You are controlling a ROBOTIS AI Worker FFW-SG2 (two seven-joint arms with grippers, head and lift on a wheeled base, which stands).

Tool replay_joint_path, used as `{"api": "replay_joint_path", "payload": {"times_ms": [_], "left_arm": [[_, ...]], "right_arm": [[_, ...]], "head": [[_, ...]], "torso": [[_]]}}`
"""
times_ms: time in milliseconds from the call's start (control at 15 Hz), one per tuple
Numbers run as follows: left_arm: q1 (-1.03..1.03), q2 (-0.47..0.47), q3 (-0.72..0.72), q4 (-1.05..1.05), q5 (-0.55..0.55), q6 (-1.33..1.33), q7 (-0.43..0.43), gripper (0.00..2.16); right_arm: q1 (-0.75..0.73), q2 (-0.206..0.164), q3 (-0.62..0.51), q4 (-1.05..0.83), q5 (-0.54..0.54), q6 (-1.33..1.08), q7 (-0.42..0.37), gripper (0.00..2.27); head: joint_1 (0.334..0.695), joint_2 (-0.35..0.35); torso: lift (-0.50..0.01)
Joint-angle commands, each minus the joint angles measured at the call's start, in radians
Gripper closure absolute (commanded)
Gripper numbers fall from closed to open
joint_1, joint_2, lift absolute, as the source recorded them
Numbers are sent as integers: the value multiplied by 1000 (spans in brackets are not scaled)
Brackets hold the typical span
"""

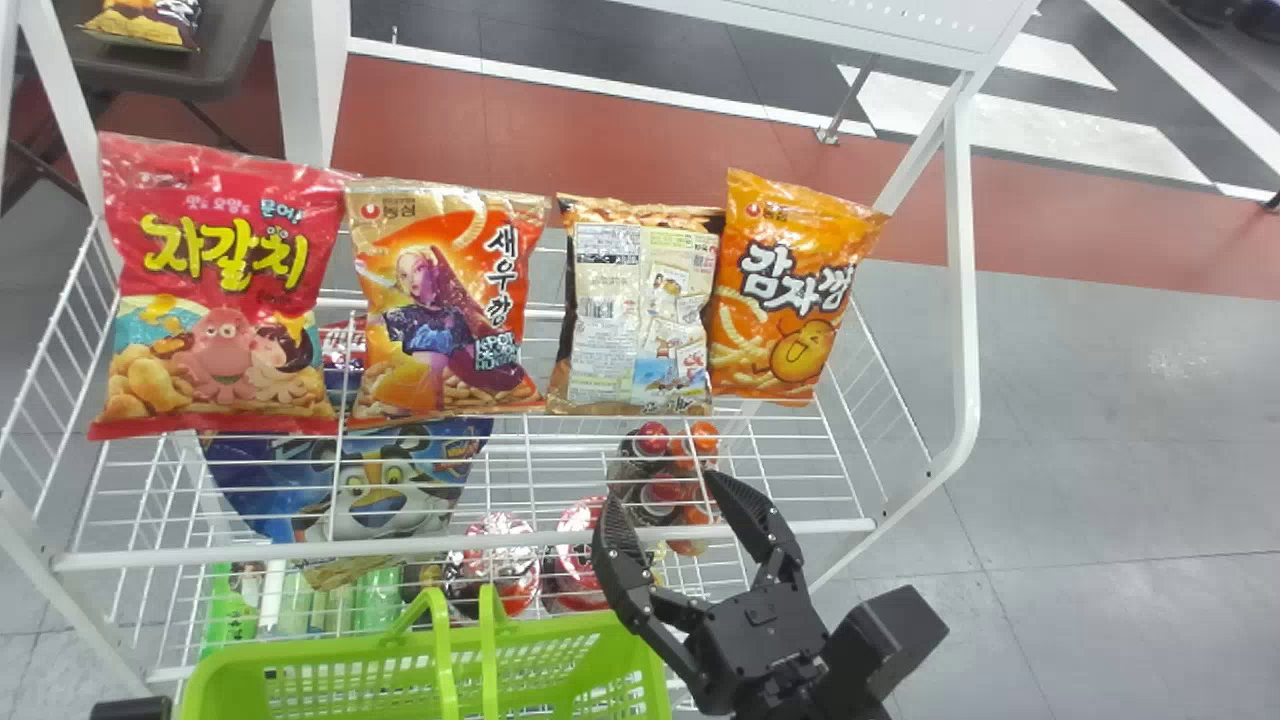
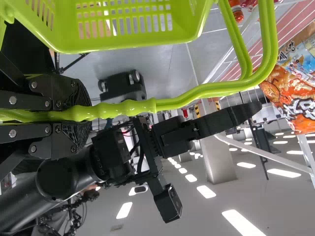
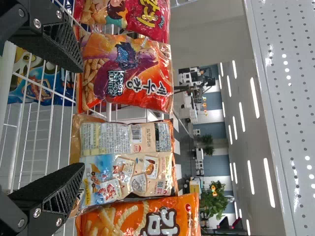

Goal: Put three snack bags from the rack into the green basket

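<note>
I expect the blue bag's hidden top to show through the wires when I lift the orange bag with a figure. The blue bag has its lower part sticking out underneath.
Four snack bags stand in a row on the white wire rack: a red one, an orange one with a figure, a beige one showing its back and an orange one at the right. My right gripper is open in front of the beige bag, touching none. In the right wrist view the right gripper stands spread, with the beige bag beyond it. The green basket is below the rack's front edge. My left gripper is shut on the basket's handle.
The rack's front rail runs between bags and basket. A lower shelf holds a blue bag, red-lidded items and bottles. A white perforated panel overhangs the bags. A white post bounds the rack at right.
</note>
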Motion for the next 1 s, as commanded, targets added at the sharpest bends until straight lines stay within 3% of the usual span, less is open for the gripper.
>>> {"api": "replay_joint_path", "payload": {"times_ms": [0, 600, 933], "left_arm": [[2, -1, 0, -1, 0, 0, -2, 2084], [2, -2, 5, 18, 0, -9, -19, 2084], [0, -4, -6, 21, -7, -15, -25, 2081]], "right_arm": [[-1, -1, 2, 2, 0, 0, 0, 144], [-67, 6, 47, 41, 15, -4, -2, 144], [-222, 19, 154, 124, 66, -4, -14, 144]], "head": [[695, -350], [695, -350], [695, -350]], "torso": [[0], [0], [0]]}}
